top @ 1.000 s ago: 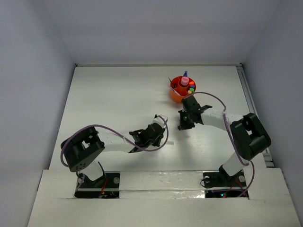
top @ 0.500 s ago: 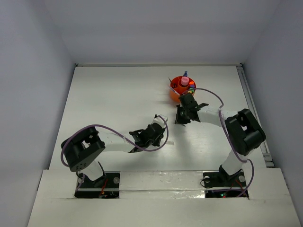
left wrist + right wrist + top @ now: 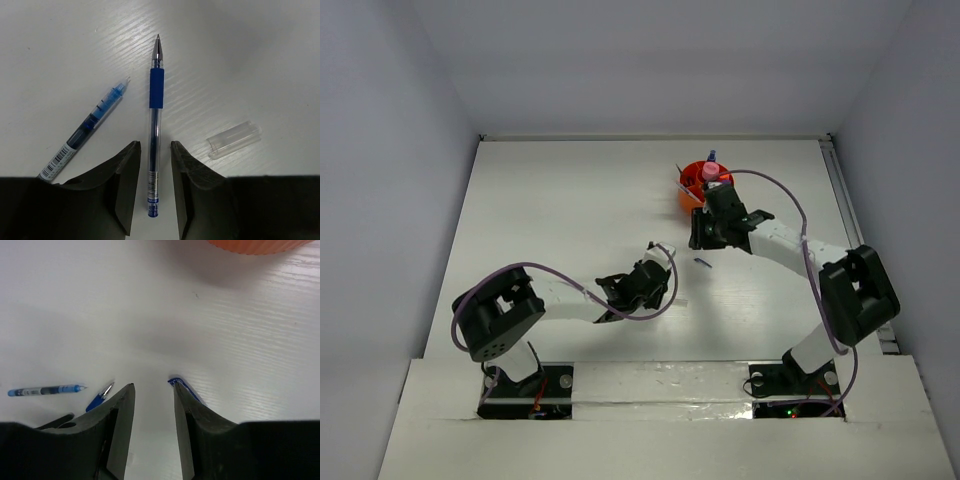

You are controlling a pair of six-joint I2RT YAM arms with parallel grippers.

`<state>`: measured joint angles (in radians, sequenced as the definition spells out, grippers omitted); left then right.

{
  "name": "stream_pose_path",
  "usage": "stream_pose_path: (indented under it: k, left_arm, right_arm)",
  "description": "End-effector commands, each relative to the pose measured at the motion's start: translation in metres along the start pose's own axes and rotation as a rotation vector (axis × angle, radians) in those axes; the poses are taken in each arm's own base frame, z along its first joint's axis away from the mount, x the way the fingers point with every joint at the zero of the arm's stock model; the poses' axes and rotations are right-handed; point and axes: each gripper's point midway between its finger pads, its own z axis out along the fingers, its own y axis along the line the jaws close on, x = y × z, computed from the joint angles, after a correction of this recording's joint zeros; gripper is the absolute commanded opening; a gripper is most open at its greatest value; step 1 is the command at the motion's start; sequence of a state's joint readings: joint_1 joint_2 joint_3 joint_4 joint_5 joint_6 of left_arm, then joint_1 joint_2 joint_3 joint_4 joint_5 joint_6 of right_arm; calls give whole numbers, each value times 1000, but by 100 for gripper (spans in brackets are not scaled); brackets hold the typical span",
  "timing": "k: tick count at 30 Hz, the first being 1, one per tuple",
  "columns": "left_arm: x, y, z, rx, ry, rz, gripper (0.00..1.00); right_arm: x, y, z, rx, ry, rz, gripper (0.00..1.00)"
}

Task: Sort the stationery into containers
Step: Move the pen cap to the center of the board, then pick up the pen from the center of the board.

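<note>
My right gripper is to bring the cap to the pen's tip before it sorts the pen, because the thin blue pen's tip (image 3: 158, 48) lies open, apart from its small blue cap.
A thin blue pen (image 3: 155, 100) lies on the white table between the jaws of my left gripper (image 3: 153, 145), which stands open with a gap on each side of the barrel. Beside the pen lie a second blue pen (image 3: 87, 127) and a clear cap (image 3: 235, 140). My right gripper (image 3: 153, 386) is open and empty just in front of the orange tub (image 3: 255, 246). A small blue piece (image 3: 181, 386) lies on the table against its right finger. From above, the tub (image 3: 690, 198) holds a pink tube (image 3: 708, 172) and other items. My right gripper (image 3: 703, 240) hangs beside it.
The small blue piece (image 3: 703, 262) lies just below the right gripper in the top view. My left gripper (image 3: 625, 295) is low over the table's middle front. Side walls bound the table left and right. A purple cable loops over each arm.
My right gripper was shut and has opened; a small blue piece now lies on the table beneath it. The right arm swung toward the tub. The left jaws widened slightly.
</note>
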<state>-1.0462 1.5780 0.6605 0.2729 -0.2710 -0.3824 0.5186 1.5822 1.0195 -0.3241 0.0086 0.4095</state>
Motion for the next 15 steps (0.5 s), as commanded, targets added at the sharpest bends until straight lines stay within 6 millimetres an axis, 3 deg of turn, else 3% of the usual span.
stream_pose_path:
  k: [1,8,13,15]
  left_arm:
    - [13,10,2,-54,52,15,30]
    - [18,11,6,-85,74,33,26]
    - [24,16,10,-111,99,45,19]
    - [27,14,10,-111,102,54,10]
  right_arm:
    - [4,-8,-1,36,55,-143,44]
    - [3,-7,6,26,97,-235,50]
    - [13,-5,16,0,166,-275,50]
    - [16,-6,19,-1,180,-283,50]
